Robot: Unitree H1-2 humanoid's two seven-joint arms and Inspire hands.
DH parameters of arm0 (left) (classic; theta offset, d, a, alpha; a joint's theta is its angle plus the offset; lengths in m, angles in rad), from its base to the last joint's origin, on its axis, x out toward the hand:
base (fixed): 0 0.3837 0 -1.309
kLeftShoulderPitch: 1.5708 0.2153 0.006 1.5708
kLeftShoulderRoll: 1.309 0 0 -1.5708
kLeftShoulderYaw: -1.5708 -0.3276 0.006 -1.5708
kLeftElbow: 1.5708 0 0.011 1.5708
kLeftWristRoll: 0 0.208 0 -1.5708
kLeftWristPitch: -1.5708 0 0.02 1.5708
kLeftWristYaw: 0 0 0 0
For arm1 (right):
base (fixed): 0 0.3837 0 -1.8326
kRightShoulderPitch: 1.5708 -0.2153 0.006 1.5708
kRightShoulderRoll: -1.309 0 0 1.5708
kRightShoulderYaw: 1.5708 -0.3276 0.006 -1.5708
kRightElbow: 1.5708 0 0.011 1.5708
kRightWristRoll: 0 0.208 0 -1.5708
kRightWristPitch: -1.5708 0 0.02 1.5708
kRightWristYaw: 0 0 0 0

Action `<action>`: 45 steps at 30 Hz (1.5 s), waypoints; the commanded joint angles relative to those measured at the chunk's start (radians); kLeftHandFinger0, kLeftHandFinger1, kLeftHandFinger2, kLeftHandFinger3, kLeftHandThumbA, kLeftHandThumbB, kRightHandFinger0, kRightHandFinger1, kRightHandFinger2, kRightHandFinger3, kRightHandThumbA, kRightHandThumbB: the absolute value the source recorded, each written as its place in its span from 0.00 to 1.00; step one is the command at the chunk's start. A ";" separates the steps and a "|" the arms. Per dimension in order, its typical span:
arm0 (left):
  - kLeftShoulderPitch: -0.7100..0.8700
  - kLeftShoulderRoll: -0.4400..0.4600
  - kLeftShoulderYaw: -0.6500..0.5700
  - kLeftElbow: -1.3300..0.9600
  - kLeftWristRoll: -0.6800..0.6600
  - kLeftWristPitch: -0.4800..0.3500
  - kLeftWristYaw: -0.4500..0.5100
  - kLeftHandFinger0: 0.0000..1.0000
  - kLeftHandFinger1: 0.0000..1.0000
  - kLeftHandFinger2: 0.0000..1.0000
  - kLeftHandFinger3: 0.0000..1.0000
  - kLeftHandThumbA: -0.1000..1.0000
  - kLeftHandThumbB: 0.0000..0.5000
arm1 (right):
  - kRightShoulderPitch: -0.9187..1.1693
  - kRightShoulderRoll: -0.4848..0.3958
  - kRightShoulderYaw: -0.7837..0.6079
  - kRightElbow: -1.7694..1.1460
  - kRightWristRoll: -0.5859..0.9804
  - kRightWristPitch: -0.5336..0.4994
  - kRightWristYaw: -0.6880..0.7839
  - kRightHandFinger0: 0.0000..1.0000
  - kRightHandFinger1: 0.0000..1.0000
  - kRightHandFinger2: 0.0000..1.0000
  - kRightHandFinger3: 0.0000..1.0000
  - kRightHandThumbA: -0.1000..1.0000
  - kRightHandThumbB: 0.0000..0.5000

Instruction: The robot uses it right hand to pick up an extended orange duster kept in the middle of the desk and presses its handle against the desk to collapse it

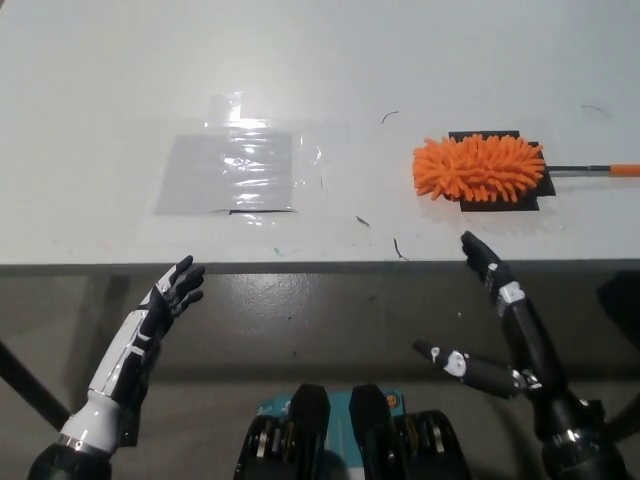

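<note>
I expect the thin dark rod point(579, 170) to slide all the way out of sight when I push the orange handle point(625, 170) down, because the rod is thinner than the handle.
An orange duster point(480, 167) with a fluffy head lies on a black patch at the right of the white desk point(320, 80). Its thin dark rod with an orange tip point(600, 169) runs off to the right edge of the picture. My black right hand point(500, 320) hovers below the desk's front edge, fingers spread, open and holding nothing, a short way in front of the duster. At the lower left, in front of the desk, my left hand point(165, 305) rests with its fingers loosely apart, empty.
A clear plastic sheet point(228, 172) is taped flat on the desk left of centre. A few small dark marks dot the desk near its front edge point(320, 265). Grey floor shows below the desk.
</note>
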 commanded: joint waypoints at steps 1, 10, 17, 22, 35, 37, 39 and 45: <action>-0.022 0.009 0.005 -0.027 -0.031 -0.051 -0.022 1.00 1.00 1.00 1.00 1.00 0.47 | 0.005 -0.002 -0.021 -0.074 -0.036 -0.065 -0.021 1.00 1.00 1.00 1.00 1.00 0.39; -0.023 0.007 0.005 -0.038 -0.031 -0.058 -0.024 1.00 1.00 1.00 1.00 1.00 0.52 | -0.116 -0.143 -0.122 -0.329 -0.079 0.172 0.049 1.00 1.00 1.00 1.00 1.00 0.55; -0.013 0.006 0.003 -0.042 -0.039 -0.058 -0.030 1.00 1.00 1.00 1.00 1.00 0.52 | -0.330 -0.283 -0.125 -0.253 -0.104 0.338 0.121 1.00 1.00 1.00 1.00 1.00 0.71; -0.009 0.006 0.002 -0.047 -0.034 -0.056 -0.028 1.00 1.00 1.00 1.00 1.00 0.51 | -0.502 -0.369 -0.091 -0.144 -0.139 0.443 0.182 1.00 1.00 1.00 1.00 1.00 0.68; 0.011 0.001 -0.002 -0.052 -0.038 -0.044 -0.029 1.00 1.00 1.00 1.00 1.00 0.51 | -0.901 -0.435 0.146 0.296 -0.218 0.567 0.378 1.00 1.00 1.00 1.00 1.00 0.71; 0.009 0.000 0.000 -0.049 -0.035 -0.043 -0.028 1.00 1.00 1.00 1.00 1.00 0.51 | -0.945 -0.430 0.187 0.358 -0.242 0.567 0.394 1.00 1.00 1.00 1.00 1.00 0.68; 0.016 -0.001 0.001 -0.053 -0.035 -0.041 -0.026 1.00 1.00 1.00 1.00 1.00 0.50 | -0.970 -0.426 0.217 0.398 -0.254 0.559 0.406 1.00 1.00 1.00 1.00 1.00 0.67; 0.028 -0.007 0.001 -0.052 -0.030 -0.043 -0.023 1.00 1.00 1.00 1.00 1.00 0.51 | -1.044 -0.386 0.301 0.586 -0.265 0.500 0.456 1.00 1.00 1.00 1.00 1.00 0.79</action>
